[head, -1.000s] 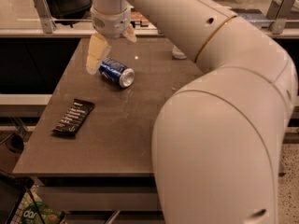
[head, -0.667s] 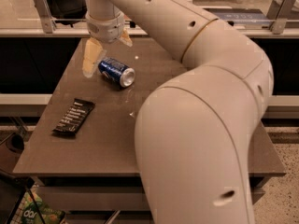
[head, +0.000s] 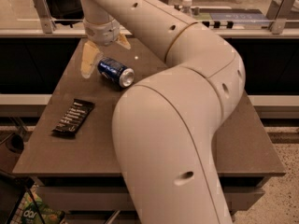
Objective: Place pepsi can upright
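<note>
My gripper will lift and turn the pepsi can, and its free silver end (head: 127, 78) will tip down then, because my pale fingers (head: 90, 58) are near the can's far end.
The pepsi can (head: 114, 71), blue with silver ends, lies on its side on the brown table (head: 51, 153) near the back left, one silver end facing front right. My gripper (head: 106, 51) hangs just above and behind the can, open. One pale finger (head: 88, 59) is down at the can's left, close to its far end. The other finger (head: 124, 41) is behind the can to the right. The can is not held.
A black snack bar wrapper (head: 73, 117) lies on the table's left front. My large white arm (head: 187, 101) covers the table's middle and right. A clear bottle with a white cap (head: 187, 3) stands at the back. A counter with rails runs behind.
The gripper has dropped slightly and shifted a little left beside the can. The arm's elbow has swung left across the view. The can has not moved.
</note>
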`<act>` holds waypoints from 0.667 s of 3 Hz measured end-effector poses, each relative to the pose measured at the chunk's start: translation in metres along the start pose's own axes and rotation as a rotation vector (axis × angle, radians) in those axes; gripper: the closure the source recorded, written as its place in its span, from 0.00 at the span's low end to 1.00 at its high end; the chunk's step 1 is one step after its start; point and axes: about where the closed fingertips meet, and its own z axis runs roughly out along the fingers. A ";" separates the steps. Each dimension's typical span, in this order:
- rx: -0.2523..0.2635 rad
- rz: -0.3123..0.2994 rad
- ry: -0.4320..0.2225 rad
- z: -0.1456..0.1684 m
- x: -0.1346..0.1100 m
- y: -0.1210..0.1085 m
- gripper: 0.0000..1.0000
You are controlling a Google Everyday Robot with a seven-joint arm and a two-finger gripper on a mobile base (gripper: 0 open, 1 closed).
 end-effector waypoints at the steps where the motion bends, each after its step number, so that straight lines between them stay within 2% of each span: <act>1: -0.006 0.043 0.012 0.009 0.001 -0.008 0.00; 2: -0.017 0.078 0.020 0.018 0.006 -0.013 0.00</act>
